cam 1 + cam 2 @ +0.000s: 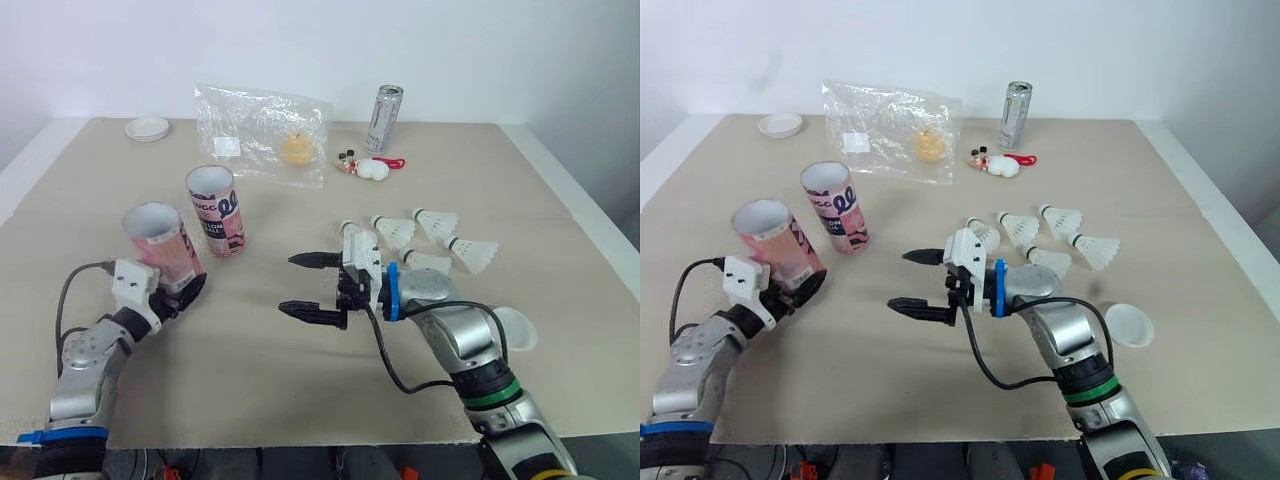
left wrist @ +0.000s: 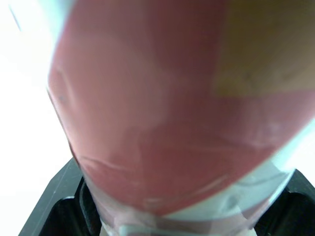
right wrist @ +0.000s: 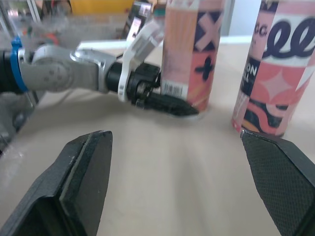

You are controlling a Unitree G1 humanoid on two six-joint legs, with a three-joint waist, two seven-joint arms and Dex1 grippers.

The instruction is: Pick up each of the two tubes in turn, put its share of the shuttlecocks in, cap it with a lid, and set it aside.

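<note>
The shuttlecock's skirt looks only slightly narrower than the tube's opening (image 1: 152, 220), so I expect the shuttlecock to go down past the tube's rim when the robot lowers it cork first.
My left gripper (image 1: 178, 286) is shut on the lower part of a pink tube (image 1: 160, 243), which leans a little with its open mouth up. The same tube (image 2: 167, 123) shows close up in the left wrist view. A second pink tube (image 1: 216, 210) stands upright just behind it, also open. Several white shuttlecocks (image 1: 437, 224) lie on the cloth right of centre. My right gripper (image 1: 312, 288) is open and empty in the middle of the table, pointing towards the tubes. Seen from its wrist, the held tube (image 3: 189, 49) and my left gripper (image 3: 167, 104) are straight ahead.
A white lid (image 1: 516, 328) lies by my right forearm, and another white lid (image 1: 148, 128) sits at the far left corner. At the back are a plastic bag (image 1: 265, 130), a metal can (image 1: 386, 118) and a small toy (image 1: 366, 168).
</note>
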